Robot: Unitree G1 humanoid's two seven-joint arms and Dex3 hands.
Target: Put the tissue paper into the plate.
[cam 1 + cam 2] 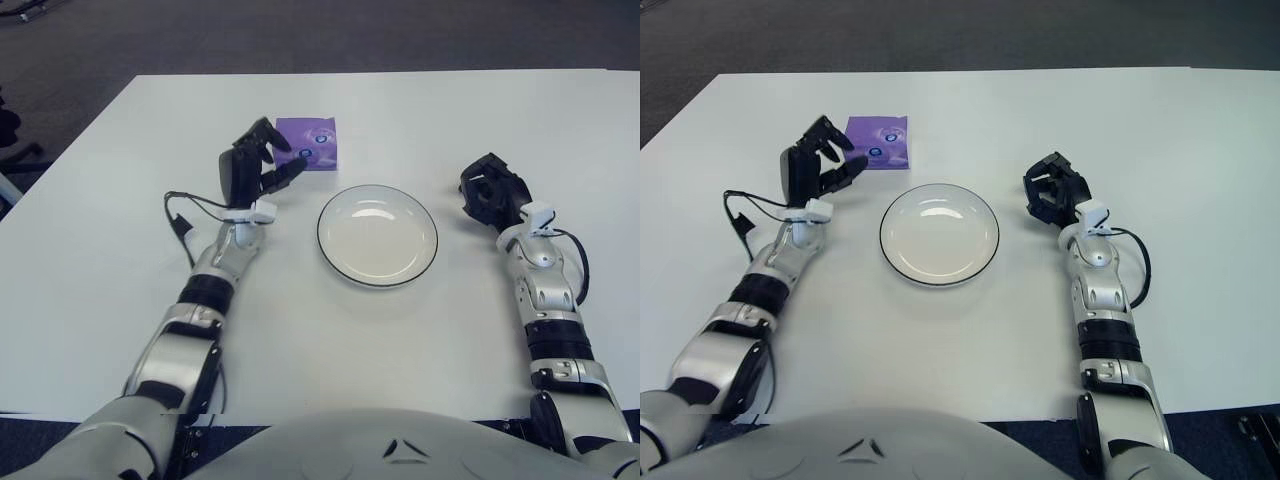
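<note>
The purple tissue pack [307, 146] will keep its block shape when I lift it onto the plate, because it has a straight far edge [306, 119] and square corners.
A purple tissue pack [312, 142] lies flat on the white table, behind and left of the plate. A white plate [377, 234] with a dark rim sits at the table's middle, with nothing in it. My left hand [262, 160] is just left of the pack, fingers spread, fingertips [296, 167] at the pack's near left edge; it holds nothing. My right hand [490, 190] shows to the right of the plate, fingers curled, holding nothing.
The white table [120, 260] spreads wide around the plate. A black cable [182, 215] loops off my left wrist. Dark carpet lies beyond the far edge.
</note>
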